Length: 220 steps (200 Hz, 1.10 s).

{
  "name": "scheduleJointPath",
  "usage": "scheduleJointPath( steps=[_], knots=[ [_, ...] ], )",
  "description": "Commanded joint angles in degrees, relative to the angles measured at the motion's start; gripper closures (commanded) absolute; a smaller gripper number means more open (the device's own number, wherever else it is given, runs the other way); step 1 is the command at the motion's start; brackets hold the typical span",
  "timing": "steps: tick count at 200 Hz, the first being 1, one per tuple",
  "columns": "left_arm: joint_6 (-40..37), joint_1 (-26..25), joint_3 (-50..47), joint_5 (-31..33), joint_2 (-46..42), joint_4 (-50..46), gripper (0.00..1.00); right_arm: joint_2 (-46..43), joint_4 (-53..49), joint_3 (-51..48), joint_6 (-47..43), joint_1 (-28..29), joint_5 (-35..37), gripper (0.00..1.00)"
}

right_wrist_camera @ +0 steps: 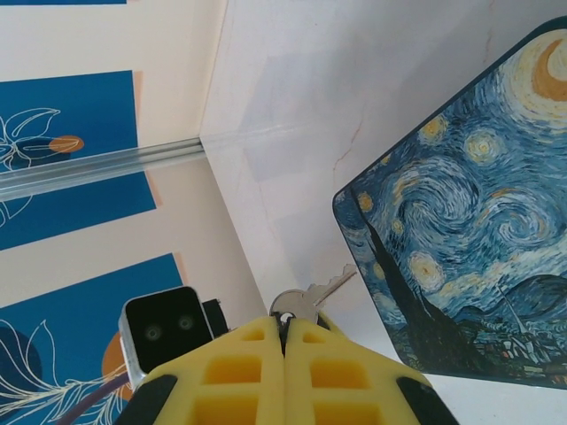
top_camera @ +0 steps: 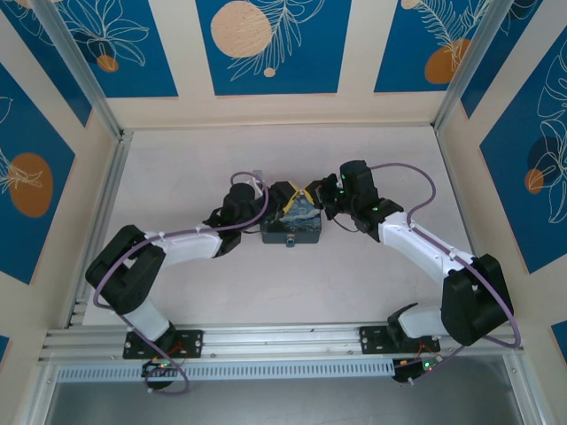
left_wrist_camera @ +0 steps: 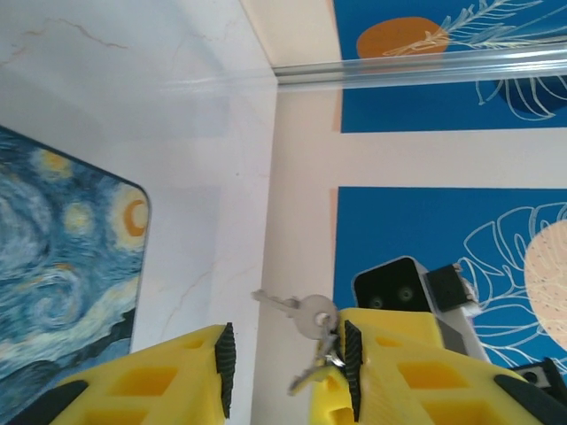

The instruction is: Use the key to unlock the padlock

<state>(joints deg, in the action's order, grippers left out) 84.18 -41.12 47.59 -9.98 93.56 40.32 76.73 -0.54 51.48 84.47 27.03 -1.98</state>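
Observation:
The key's blade [right_wrist_camera: 335, 283] slants off to the side from the fingers of the robot's right gripper, so the left gripper should hold the keys [left_wrist_camera: 312, 315] while the right gripper opens and grips them again.
The small silvery key [right_wrist_camera: 307, 301] is held by its ring in my right gripper [right_wrist_camera: 283, 320], which is shut on it; its blade points up-right toward the starry-night box [right_wrist_camera: 469, 230]. In the left wrist view the same key [left_wrist_camera: 306, 312] hangs with a second key on a ring, close to the right pad [left_wrist_camera: 352, 363] of my left gripper [left_wrist_camera: 285, 343], which stands open around them. In the top view both grippers meet over the box [top_camera: 292, 220], the left gripper [top_camera: 282, 197] beside the right gripper [top_camera: 312, 197]. The teal-blue padlock [top_camera: 291, 241] hangs at the box's near face.
The box lies mid-table on the pale tabletop [top_camera: 177, 177]. Blue-and-cream patterned walls [top_camera: 275, 35] enclose the table on three sides, with aluminium rails [top_camera: 266, 341] along the near edge. The other wrist's camera [left_wrist_camera: 403, 288] sits right behind the left gripper's fingers.

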Motion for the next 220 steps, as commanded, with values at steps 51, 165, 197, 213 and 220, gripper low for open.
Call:
scheduleJointPath(
  steps=[51,165,197,213,220],
  knots=[
    [0.6,-1.2,1.6,1.6,0.4,2.4,0.74,0.5,1.1,-1.9,1.4,-0.2,-0.5,1.0],
    [-0.7,-1.6,1.3,2.0,0.3,0.3,1.0,-0.5,-0.1,-2.1,0.4,-0.5,0.1,0.95],
    [-7.0,0.4,3.0,-2.3,-0.2,-5.7,1.0,-4.9,-5.5,-2.6,-6.0,-3.0,0.6,0.41],
    [-11.2,2.1,4.7,-6.8,0.1,-8.8,1.0,-7.1,-6.5,-3.5,-11.4,-6.0,-1.8,0.36],
    [-13.4,3.0,6.3,-9.7,0.6,-10.3,1.0,-7.6,-6.5,-3.8,-13.8,-7.4,-3.3,0.36]
  ],
)
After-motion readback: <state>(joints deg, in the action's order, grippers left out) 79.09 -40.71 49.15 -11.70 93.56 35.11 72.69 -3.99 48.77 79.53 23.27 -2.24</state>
